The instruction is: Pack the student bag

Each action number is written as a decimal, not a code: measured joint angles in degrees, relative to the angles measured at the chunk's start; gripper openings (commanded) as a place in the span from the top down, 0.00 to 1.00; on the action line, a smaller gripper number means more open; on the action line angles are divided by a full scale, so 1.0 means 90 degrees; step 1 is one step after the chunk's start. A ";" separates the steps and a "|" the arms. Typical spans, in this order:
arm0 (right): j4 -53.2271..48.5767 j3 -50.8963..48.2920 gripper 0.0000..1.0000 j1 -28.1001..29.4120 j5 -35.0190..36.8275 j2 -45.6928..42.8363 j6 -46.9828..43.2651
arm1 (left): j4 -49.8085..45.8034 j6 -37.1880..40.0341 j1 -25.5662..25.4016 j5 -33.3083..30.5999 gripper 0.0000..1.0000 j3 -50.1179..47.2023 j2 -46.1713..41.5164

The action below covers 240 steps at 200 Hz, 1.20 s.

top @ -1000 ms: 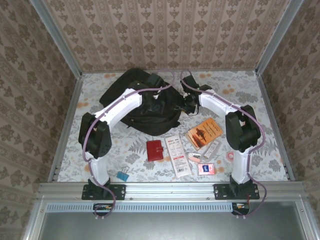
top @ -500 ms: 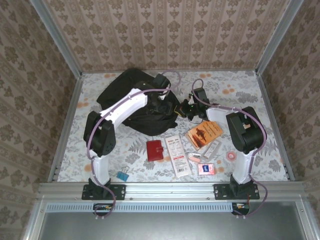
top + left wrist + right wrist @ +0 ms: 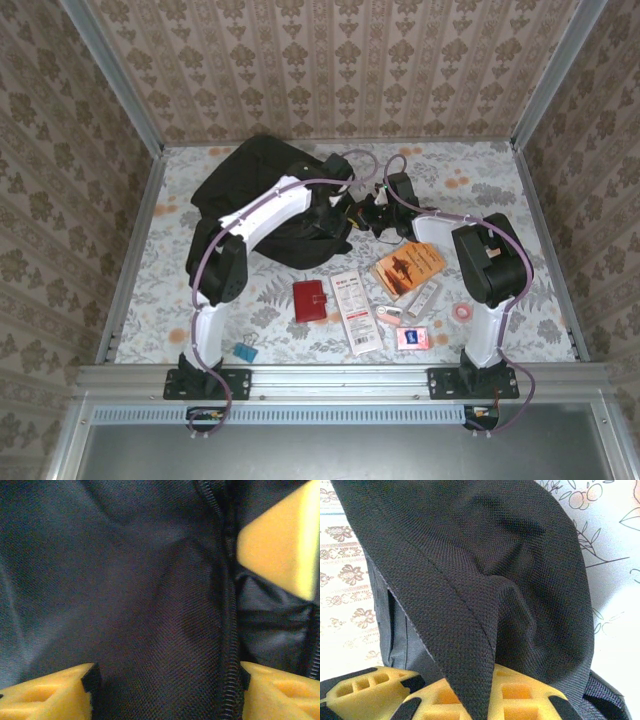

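Note:
Next, I grip the zipper edge (image 3: 228, 635) with my left gripper and pull it away from my right gripper, since the bag's opening is a narrow gap (image 3: 272, 617) beside it.
The student bag (image 3: 255, 190), a big black backpack, lies at the back left of the table. My right gripper (image 3: 366, 216) is at its right edge. In the right wrist view that gripper (image 3: 487, 692) is shut on a fold of the bag's black fabric (image 3: 470, 605), which runs up from between the yellow fingers. My left gripper (image 3: 335, 205) reaches over the bag's right side. In the left wrist view it (image 3: 167, 690) stands open, fingers wide apart, right against the bag's cloth (image 3: 150, 605), with a zipper (image 3: 227, 645) by the right finger.
Loose items lie in front of the bag: a red wallet (image 3: 309, 300), a white packet (image 3: 356, 310), an orange booklet (image 3: 408, 265), a pink pack (image 3: 411, 338), a tape roll (image 3: 462, 312) and a blue clip (image 3: 243, 352). Patterned walls enclose the table.
My right gripper has shut on the bag's fabric at its right edge. My left arm has shifted slightly over the bag toward the right gripper.

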 measured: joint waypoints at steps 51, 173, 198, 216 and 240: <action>0.0165 -0.0085 1.00 -0.0002 -0.0027 -0.0029 0.0049 | 0.0160 0.0141 0.0007 -0.0653 1.00 -0.0211 -0.0083; -0.1001 0.0461 0.36 0.0017 0.0537 -0.1586 0.0170 | 0.2234 0.0765 -0.0005 -0.1933 1.00 -0.2730 -0.3954; -0.1311 0.0979 0.32 0.0090 0.0539 -0.1586 0.0430 | 0.2416 0.0964 -0.0005 -0.1877 1.00 -0.2863 -0.3961; -0.1688 0.1479 0.32 0.0197 0.0556 -0.1537 0.0573 | 0.2494 0.1103 -0.0005 -0.1763 1.00 -0.2977 -0.3963; -0.2234 0.2327 0.31 0.0374 0.0554 -0.1292 0.0636 | 0.2572 0.1239 -0.0005 -0.1569 1.00 -0.3147 -0.3963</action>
